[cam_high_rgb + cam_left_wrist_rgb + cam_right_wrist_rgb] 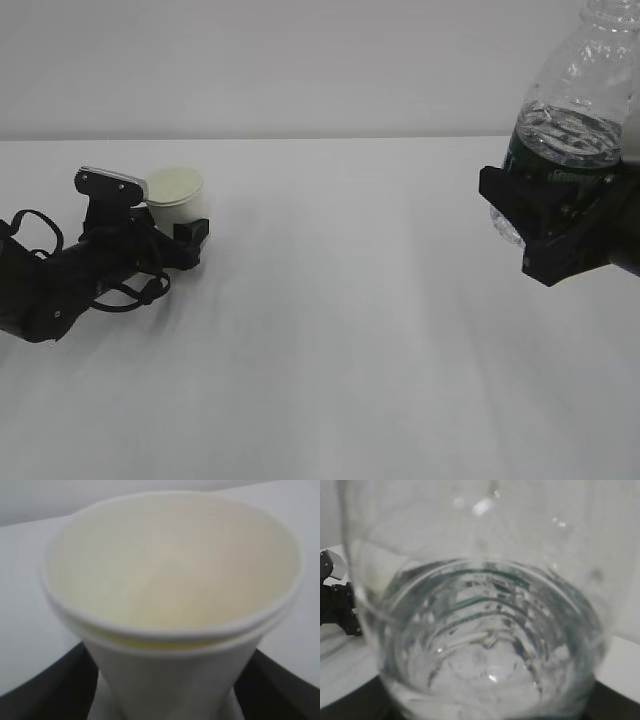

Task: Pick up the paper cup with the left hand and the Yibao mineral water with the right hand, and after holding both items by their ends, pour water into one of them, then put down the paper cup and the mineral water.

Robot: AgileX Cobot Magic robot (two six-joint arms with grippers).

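Observation:
The robot's left gripper is low down, far below the paper cup's rolled rim (pixel 170 633), so the paper cup's opening (pixel 175 184) should keep its round shape when the robot lifts and carries the paper cup.
The paper cup (pixel 175 190) stands upright at the left of the white table (pixel 330 330), its cream inside showing. My left gripper (pixel 172 222) lies low around its lower body and is open. In the left wrist view the cup (pixel 170 570) fills the frame, with a black finger (pixel 50 690) on each side and thin gaps beside the cup wall. At the right, my right gripper (pixel 550 215) is raised and shut on the green label band of the Yibao mineral water (pixel 575 100), which is partly full and has no cap in view. The right wrist view looks through the bottle (pixel 485 630).
A plain pale wall (pixel 300 60) stands behind the table's far edge. The left arm (pixel 337 605) shows at the left edge of the right wrist view. Looping black cables (pixel 40 235) hang on the left arm close to the tabletop.

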